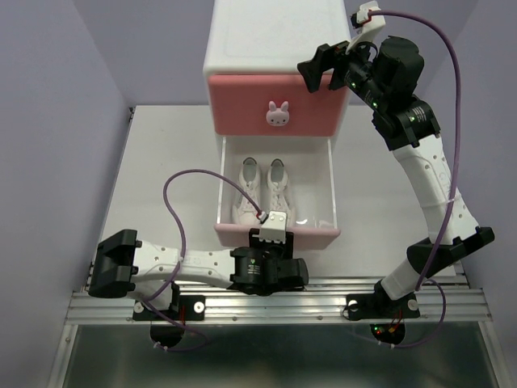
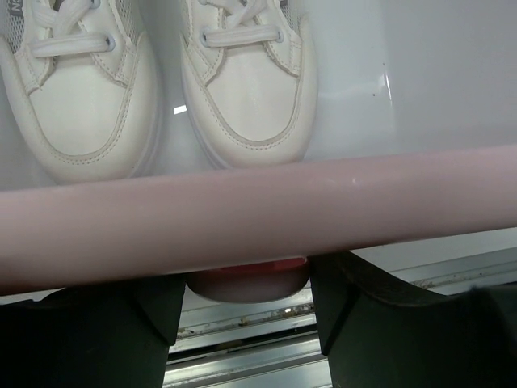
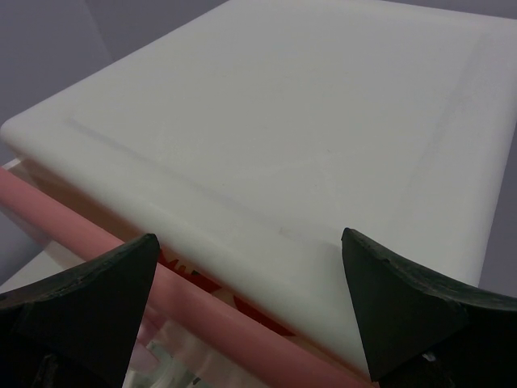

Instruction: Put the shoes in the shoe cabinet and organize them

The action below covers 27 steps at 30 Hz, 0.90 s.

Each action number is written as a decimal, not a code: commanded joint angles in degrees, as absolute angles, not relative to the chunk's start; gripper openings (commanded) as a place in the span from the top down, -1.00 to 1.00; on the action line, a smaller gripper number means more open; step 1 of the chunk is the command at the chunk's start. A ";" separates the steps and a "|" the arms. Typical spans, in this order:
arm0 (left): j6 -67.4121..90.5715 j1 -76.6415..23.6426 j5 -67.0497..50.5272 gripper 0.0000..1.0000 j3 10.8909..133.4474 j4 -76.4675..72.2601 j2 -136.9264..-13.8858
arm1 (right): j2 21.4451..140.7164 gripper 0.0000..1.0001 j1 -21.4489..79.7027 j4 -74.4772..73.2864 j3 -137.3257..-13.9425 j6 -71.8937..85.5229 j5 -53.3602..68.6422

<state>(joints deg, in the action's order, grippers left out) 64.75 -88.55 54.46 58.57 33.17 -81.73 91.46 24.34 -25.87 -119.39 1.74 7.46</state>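
Both white sneakers (image 1: 278, 190) are all the way inside the lower drawer, so the robot's left gripper goes on pushing the drawer's knob until the drawer front shuts against the cabinet (image 1: 277, 136).
The white shoe cabinet (image 1: 275, 32) stands at the back centre. Its darker pink upper drawer (image 1: 242, 101) with a bunny knob (image 1: 278, 114) is nearly closed. In the right wrist view, red shapes (image 3: 194, 279) that may be the flip-flops show in the gap above the upper drawer front (image 3: 202, 311). The paler pink lower drawer (image 1: 315, 234) is pulled out with the two white sneakers (image 1: 262, 190) side by side inside, toes toward me (image 2: 250, 81). My left gripper (image 2: 242, 279) is shut on the lower drawer's knob. My right gripper (image 1: 325, 69) is open above the cabinet's top right corner (image 3: 249, 242).
The cabinet sits on a white table (image 1: 161, 162) with purple walls behind and to the left. A metal rail (image 1: 275, 303) runs along the near edge, just behind the left wrist. The right half of the lower drawer (image 2: 436, 73) holds nothing.
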 commanded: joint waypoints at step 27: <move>43.86 -69.79 59.42 1.00 63.02 3.97 -82.87 | 92.90 -1.00 24.17 -35.86 -114.17 5.45 6.50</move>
<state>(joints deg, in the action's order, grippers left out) 46.26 -73.28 52.80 61.49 14.35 -81.97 90.08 24.34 -23.73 -116.75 2.20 6.00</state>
